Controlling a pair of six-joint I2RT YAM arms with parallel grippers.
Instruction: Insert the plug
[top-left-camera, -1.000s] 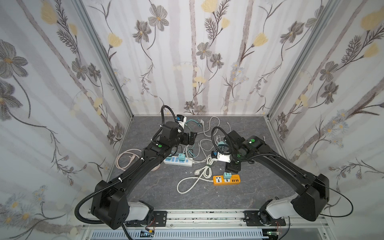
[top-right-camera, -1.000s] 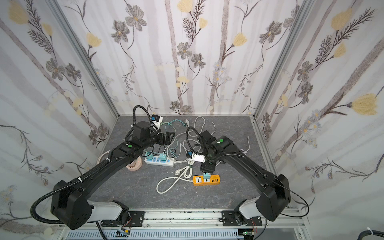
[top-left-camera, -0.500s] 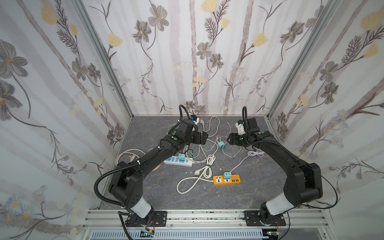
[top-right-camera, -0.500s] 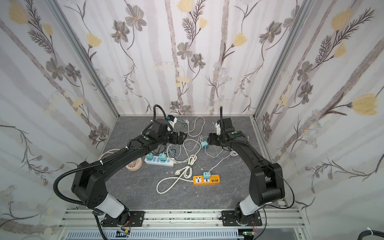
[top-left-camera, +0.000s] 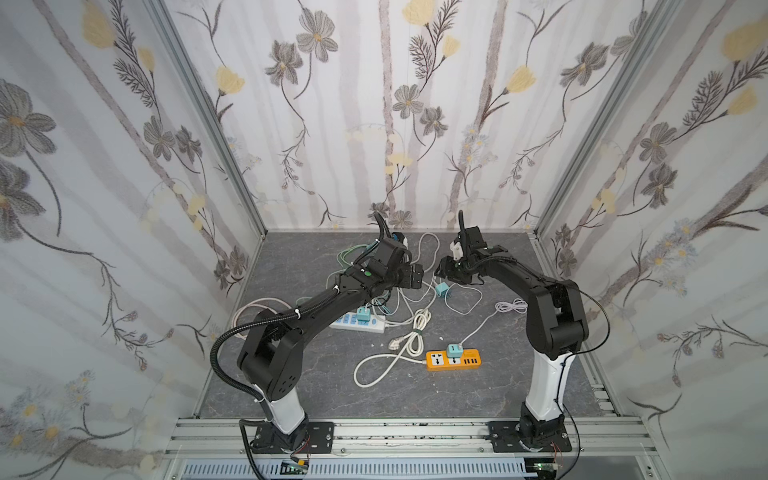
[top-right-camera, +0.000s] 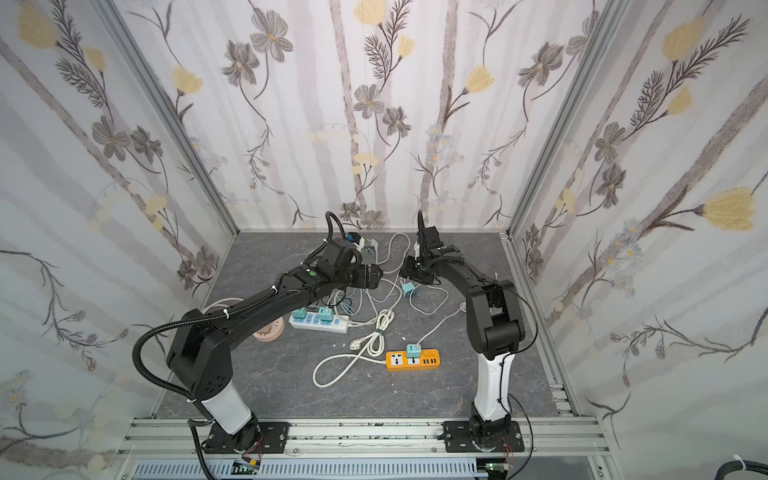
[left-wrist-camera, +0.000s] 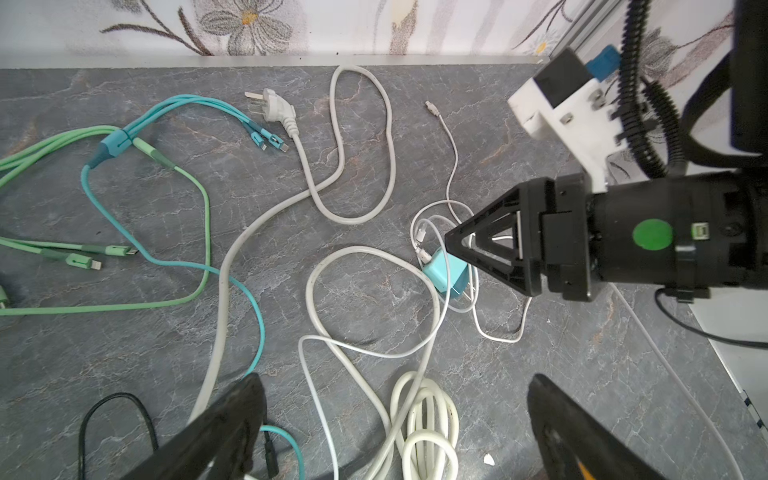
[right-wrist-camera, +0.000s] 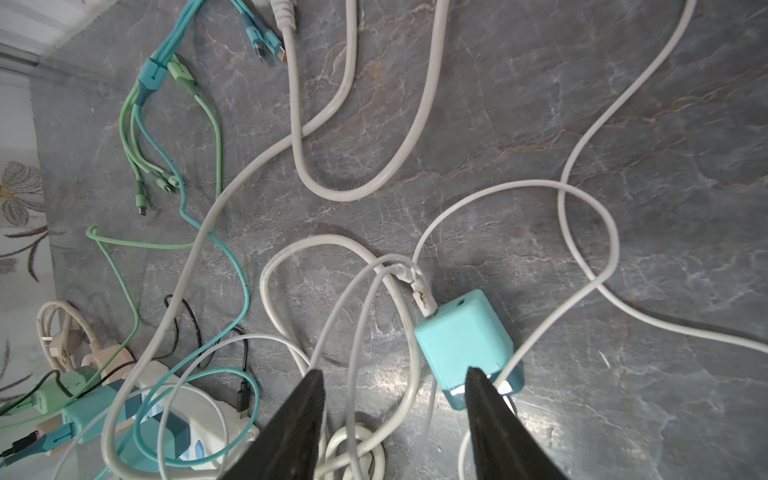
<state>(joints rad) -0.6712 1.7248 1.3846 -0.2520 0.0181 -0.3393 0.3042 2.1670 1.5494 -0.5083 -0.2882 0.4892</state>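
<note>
The white cable draped over the teal plug ends in a loose tip, so that cable will come away by itself when I pull.
A loose teal plug cube with a white cable in it lies on the grey table, right of the middle at the back, in both top views. My right gripper hangs just above it, open. Thin white cables lie below its gap, and one finger overlaps the cube's edge. The left wrist view shows that gripper side-on over the cube. My left gripper is wide open and empty, a little left of the cube. An orange power strip nearer the front carries another teal plug.
A white power strip with teal plugs lies under the left arm. Coiled white cord, a white wall plug and green and teal multi-head cables are strewn about. A pink round socket sits at the left.
My right gripper has left the spot beside the orange strip, now hangs over the loose teal plug further back, and its jaws stand narrower. The left gripper has shifted right towards the middle.
</note>
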